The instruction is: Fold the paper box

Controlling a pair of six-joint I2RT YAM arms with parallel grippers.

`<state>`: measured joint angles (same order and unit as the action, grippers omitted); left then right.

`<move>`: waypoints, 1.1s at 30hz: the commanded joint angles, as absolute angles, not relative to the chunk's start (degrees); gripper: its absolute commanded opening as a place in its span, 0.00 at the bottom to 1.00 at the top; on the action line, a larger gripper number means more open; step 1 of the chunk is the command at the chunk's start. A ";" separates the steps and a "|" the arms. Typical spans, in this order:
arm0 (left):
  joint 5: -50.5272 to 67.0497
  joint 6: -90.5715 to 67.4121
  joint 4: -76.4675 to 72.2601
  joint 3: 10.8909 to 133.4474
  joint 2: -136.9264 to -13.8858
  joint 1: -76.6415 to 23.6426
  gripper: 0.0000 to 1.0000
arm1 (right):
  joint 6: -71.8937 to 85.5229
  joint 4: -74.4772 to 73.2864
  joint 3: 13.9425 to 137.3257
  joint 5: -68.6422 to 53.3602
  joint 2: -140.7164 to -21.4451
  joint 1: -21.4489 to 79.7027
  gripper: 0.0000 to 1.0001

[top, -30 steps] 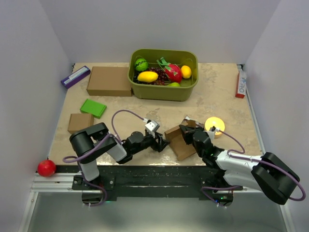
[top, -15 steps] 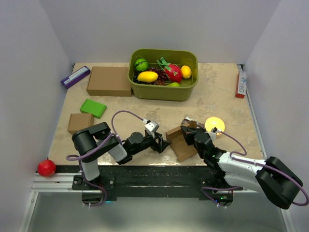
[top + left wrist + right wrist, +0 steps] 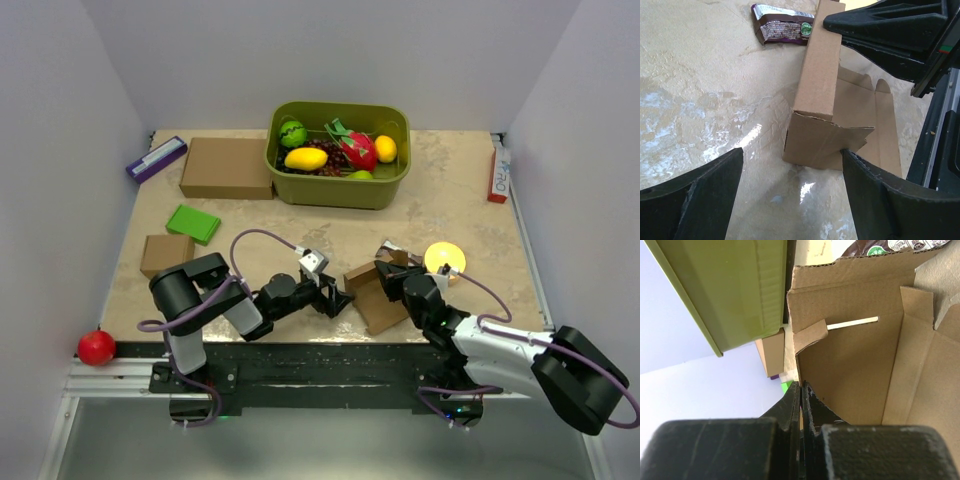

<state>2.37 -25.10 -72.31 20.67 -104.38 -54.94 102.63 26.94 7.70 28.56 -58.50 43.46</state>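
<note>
The box's end flap (image 3: pixel 854 136) sticks out beyond the corner of the box's upright side, so next my left gripper moves in over that corner (image 3: pixel 812 116) and squeezes the flap and side together.
The paper box (image 3: pixel 372 296) is thin brown cardboard, partly folded, with one long wall upright and flaps spread flat near the table's front edge. In the left wrist view the paper box (image 3: pixel 817 112) stands just ahead of my left gripper (image 3: pixel 790 155), which is open. Its right finger (image 3: pixel 885 200) touches the corner of an end flap, and the left finger is apart from the box. My right gripper (image 3: pixel 801 386) is shut on the top edge of the upright wall (image 3: pixel 850 365). From above, the left gripper (image 3: pixel 337 298) and right gripper (image 3: pixel 388 274) flank the box.
A green bin (image 3: pixel 392 190) of toy fruit stands at the back. A large brown carton (image 3: pixel 227 167), a purple box (image 3: pixel 156 158), a green block (image 3: pixel 193 223) and a small brown carton (image 3: pixel 166 253) lie left. A yellow disc (image 3: pixel 445 257) and a snack packet (image 3: pixel 782 27) lie near the box.
My left gripper's jaws have spread wider. The right arm shifted slightly and still pinches the wall. The box has barely moved.
</note>
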 commanded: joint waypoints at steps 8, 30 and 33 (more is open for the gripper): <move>2.20 -25.22 -85.87 21.62 -104.85 -55.72 0.87 | 101.43 21.71 7.21 28.21 -61.52 43.86 0.00; -8.08 -24.00 -79.54 29.35 -109.07 -55.72 0.58 | 100.81 22.32 7.38 27.33 -62.05 43.94 0.00; -8.52 -23.64 -78.58 29.62 -109.07 -55.72 0.51 | 100.90 22.15 7.21 27.25 -61.70 43.95 0.00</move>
